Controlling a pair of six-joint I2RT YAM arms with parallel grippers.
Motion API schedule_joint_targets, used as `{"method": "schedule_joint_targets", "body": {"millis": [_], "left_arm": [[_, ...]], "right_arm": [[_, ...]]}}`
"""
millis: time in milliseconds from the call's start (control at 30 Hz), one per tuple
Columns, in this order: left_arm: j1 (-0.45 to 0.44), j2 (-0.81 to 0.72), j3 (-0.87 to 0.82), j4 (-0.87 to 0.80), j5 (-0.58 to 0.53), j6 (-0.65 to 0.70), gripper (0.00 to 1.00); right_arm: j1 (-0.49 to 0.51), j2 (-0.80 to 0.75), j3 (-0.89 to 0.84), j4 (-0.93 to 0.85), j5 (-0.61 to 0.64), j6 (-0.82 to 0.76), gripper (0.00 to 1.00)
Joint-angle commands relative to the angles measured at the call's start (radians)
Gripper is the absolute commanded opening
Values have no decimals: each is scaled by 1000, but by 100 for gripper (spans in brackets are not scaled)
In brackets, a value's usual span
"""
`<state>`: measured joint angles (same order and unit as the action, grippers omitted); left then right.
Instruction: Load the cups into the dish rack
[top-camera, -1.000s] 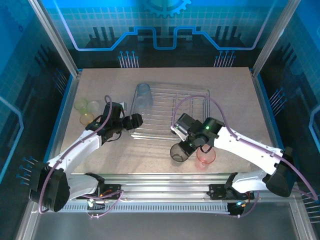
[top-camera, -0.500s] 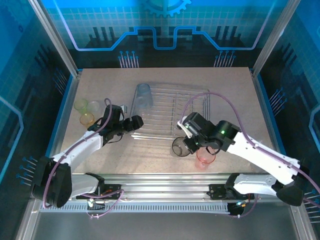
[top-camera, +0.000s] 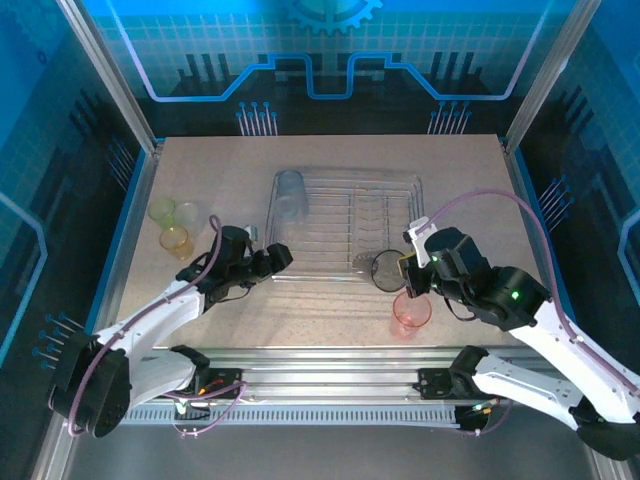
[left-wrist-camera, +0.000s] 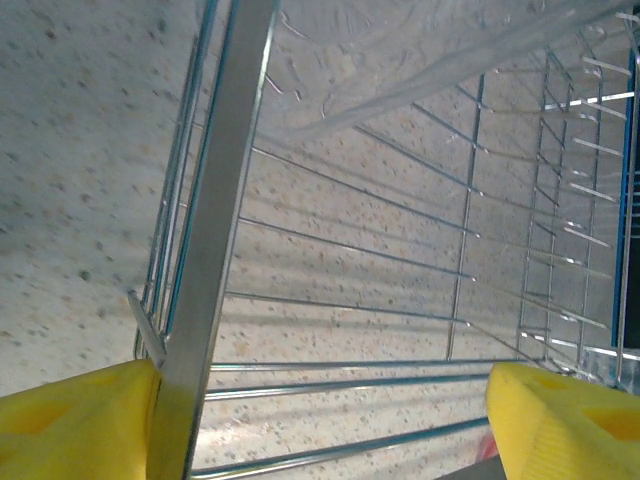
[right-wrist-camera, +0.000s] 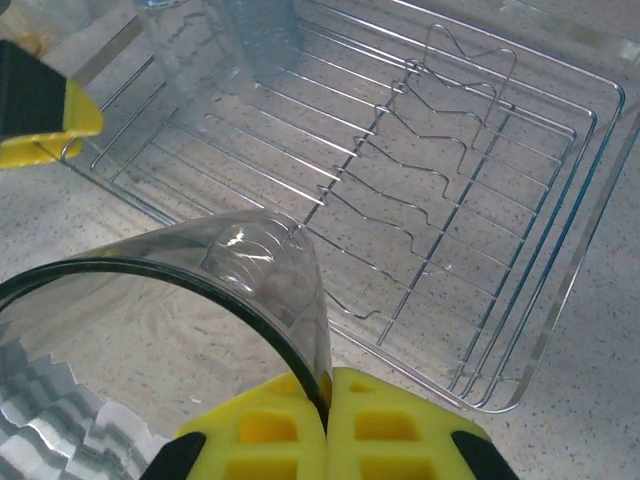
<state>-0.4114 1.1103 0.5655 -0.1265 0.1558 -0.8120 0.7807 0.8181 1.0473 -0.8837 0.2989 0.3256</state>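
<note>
The smoky grey cup (right-wrist-camera: 254, 324) is held by its rim in my right gripper, so my left gripper should come up from the rack and grasp the cup's base (right-wrist-camera: 258, 246) before loading it.
The dish rack (top-camera: 345, 225) lies mid-table, a silver wire tray. A pale blue cup (top-camera: 288, 192) stands in its back left corner (right-wrist-camera: 262, 30). My right gripper (top-camera: 405, 275) is shut on the rim of a smoky grey cup (top-camera: 385, 270), held tilted just above the rack's near right edge; the pads (right-wrist-camera: 400, 430) pinch the cup wall (right-wrist-camera: 270, 270). My left gripper (top-camera: 275, 255) is open at the rack's near left corner, its yellow fingers (left-wrist-camera: 70, 420) on either side of the rack's side wall (left-wrist-camera: 215, 250). A pink cup (top-camera: 411, 315) stands on the table near my right arm.
Three pale cups, yellow-green and clear (top-camera: 163, 210), (top-camera: 187, 212), (top-camera: 175, 240), cluster at the table's left edge. Rows of tines (right-wrist-camera: 420, 170) run down the rack's middle. Blue walls and metal posts frame the table.
My right gripper has carried the smoky grey cup up and to the right, from the table beside the pink cup to the rack's near right edge. The left gripper shifted slightly nearer.
</note>
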Motion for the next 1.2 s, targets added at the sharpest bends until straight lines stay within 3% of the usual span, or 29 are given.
{"method": "schedule_joint_targets", "body": {"millis": [0,233,367,467,500,700,867,1033,1167], "left_arm": [[-46,25,9,71,-16,-32,84],[-127,93,46,93,-38,-47,83],[-143,59,48,58,-69,-39,85],[-144,-36,48,-26,-133,-4,92],[-144,-80,48,-57,-158,15,99],[-144,-355,42,-171,-244,125,99],[-143,-464,37,-92,-75,220,99],[-143,-425,28,115,196,216,99],[-144,-381,31,249,298,178,99]], "right_arm": [[-24,-12,-10,45,-36,36,0],[-40,-27,3,34,-45,25,0],[-49,-30,5,37,-79,21,0],[-55,-30,2,50,-115,12,0],[-58,-30,1,59,-130,8,0],[-70,-13,-5,133,-226,-17,0],[-70,-38,-48,275,-365,-53,0],[-120,-112,-90,450,-535,6,0],[-211,-149,-112,560,-703,88,0]]}}
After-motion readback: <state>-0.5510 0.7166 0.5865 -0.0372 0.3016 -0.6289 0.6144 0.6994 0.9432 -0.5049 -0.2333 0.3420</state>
